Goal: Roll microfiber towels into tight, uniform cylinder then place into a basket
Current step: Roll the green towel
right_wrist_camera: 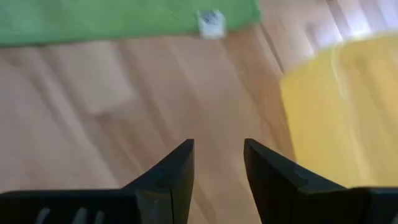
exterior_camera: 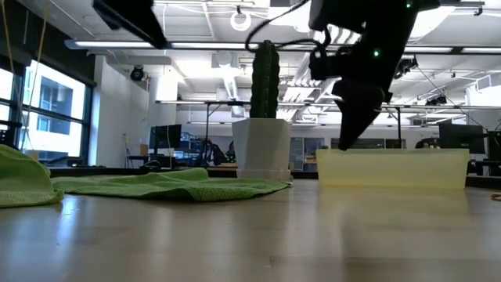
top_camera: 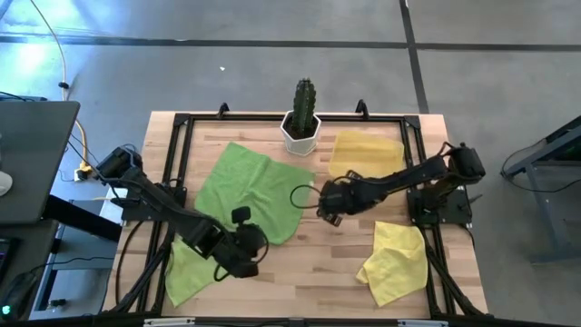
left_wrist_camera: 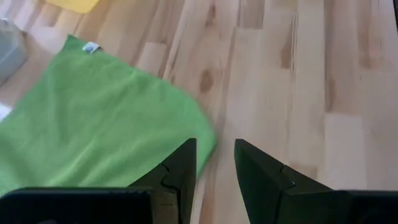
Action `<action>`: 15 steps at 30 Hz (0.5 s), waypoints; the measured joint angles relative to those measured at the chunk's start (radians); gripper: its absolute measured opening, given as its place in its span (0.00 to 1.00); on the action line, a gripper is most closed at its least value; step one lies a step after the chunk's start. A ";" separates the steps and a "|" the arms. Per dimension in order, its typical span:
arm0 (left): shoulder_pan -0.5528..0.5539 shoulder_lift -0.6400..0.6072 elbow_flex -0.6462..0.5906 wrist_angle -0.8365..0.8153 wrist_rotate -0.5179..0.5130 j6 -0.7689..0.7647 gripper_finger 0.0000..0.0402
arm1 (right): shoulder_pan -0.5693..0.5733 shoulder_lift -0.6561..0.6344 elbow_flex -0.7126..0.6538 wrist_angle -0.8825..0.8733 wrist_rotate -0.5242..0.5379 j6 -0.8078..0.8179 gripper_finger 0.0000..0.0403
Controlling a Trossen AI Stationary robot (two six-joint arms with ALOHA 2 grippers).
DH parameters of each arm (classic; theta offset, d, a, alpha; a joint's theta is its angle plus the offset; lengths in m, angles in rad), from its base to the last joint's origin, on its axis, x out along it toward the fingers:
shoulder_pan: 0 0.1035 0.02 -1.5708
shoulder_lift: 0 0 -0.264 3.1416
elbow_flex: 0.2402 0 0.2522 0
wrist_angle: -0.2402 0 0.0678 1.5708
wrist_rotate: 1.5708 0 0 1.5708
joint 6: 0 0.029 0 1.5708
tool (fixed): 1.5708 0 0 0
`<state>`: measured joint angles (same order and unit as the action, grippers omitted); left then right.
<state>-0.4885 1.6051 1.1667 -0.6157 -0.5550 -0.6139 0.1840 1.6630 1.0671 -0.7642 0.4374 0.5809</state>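
Next, my left gripper pulls the spread green towel [top_camera: 247, 189] square onto the open wood in the near middle [top_camera: 310, 265] before rolling, because the towel lies crooked to the table's edges.
A lime-green microfiber towel [top_camera: 247, 189] lies spread flat on the table left of centre, its white tag [right_wrist_camera: 211, 22] at the corner nearest the basket. A second green towel [top_camera: 184, 272] lies crumpled at the near left. A yellow towel [top_camera: 396, 263] lies rumpled at the near right. The basket [top_camera: 366, 154], a pale yellow tray, stands at the far right beside the cactus pot [top_camera: 300, 133]. My left gripper [top_camera: 257, 243] hovers open over the spread towel's near corner [left_wrist_camera: 199, 134]. My right gripper [top_camera: 325, 207] hangs open above bare wood between that towel and the basket [right_wrist_camera: 342, 106].
A black frame [top_camera: 182, 136] runs around the table's edges. The white pot with its cactus [exterior_camera: 264, 78] stands at the far edge, just left of the basket [exterior_camera: 391, 168]. Bare wood [top_camera: 318, 263] shows in the near middle, between the green and yellow towels.
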 joint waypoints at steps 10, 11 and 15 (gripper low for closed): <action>0.154 0.171 -0.091 0.286 -0.049 -0.024 0.25 | 0.088 0.000 0.000 -0.028 -0.034 0.073 0.33; 0.176 0.189 -0.091 0.288 -0.059 -0.049 0.25 | 0.096 0.000 0.000 -0.027 -0.034 0.073 0.33; 0.256 0.268 -0.091 0.310 -0.021 -0.135 0.25 | 0.119 0.000 0.000 -0.025 -0.012 0.073 0.33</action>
<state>-0.2320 1.8729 1.0760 -0.3057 -0.5761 -0.7486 0.3032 1.6630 1.0672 -0.7887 0.4257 0.6540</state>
